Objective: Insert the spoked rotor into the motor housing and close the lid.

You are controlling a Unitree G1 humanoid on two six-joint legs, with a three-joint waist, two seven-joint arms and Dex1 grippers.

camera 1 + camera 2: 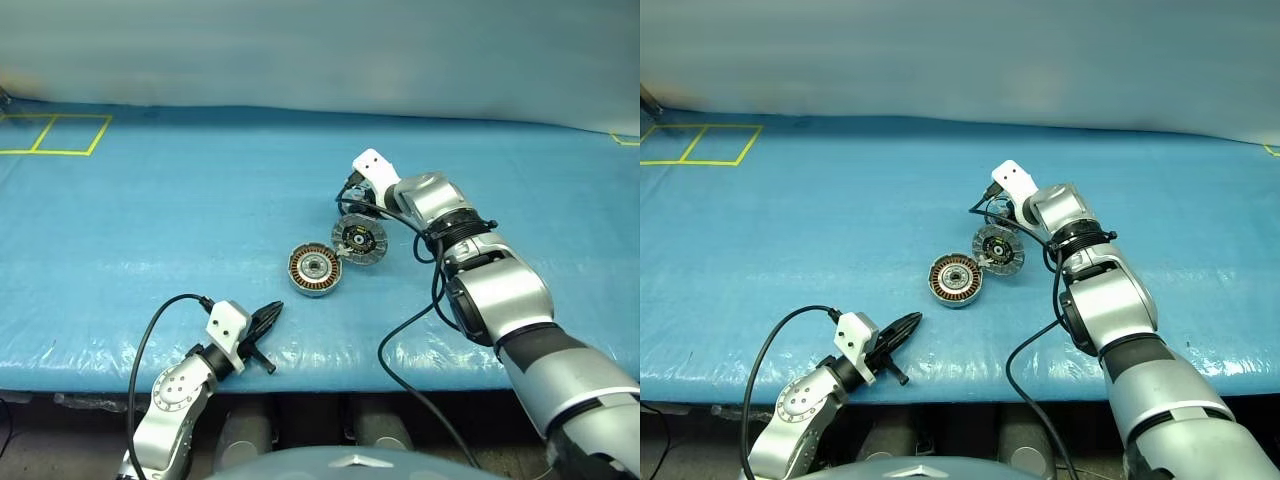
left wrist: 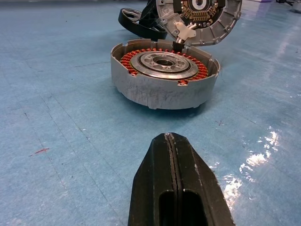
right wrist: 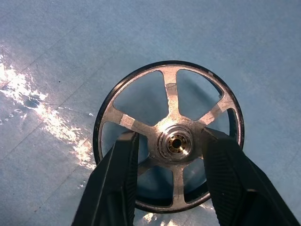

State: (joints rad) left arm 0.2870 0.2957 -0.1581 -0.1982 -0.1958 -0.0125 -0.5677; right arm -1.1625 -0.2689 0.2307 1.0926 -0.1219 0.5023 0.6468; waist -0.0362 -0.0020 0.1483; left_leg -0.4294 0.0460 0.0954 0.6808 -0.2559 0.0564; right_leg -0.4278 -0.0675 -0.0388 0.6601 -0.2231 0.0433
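The spoked rotor [image 3: 175, 142] has wide gaps [image 3: 142, 99] between its spokes, so I expect the copper windings to stay visible through it when I place it in the motor housing.
The spoked rotor [image 3: 171, 99] lies flat on the blue table, silver with a dark rim and a brass-centred hub. My right gripper [image 3: 171, 136] points down onto it. Its fingers [image 3: 117, 174] stand open on either side of the hub, with small gaps left. The motor housing [image 1: 314, 270] sits just nearer, showing its copper windings and silver centre [image 2: 164, 66]. Its lid [image 1: 359, 240] stands tilted open at the far right edge, dark inner face showing. My left gripper [image 1: 270, 312] rests shut near the table's front edge, pointing at the housing.
The table carries a blue cover [image 1: 150, 230] whose front edge runs just under the left gripper. Yellow tape squares [image 1: 55, 135] mark the far left corner. A black cable [image 1: 420, 330] loops from the right arm over the front edge.
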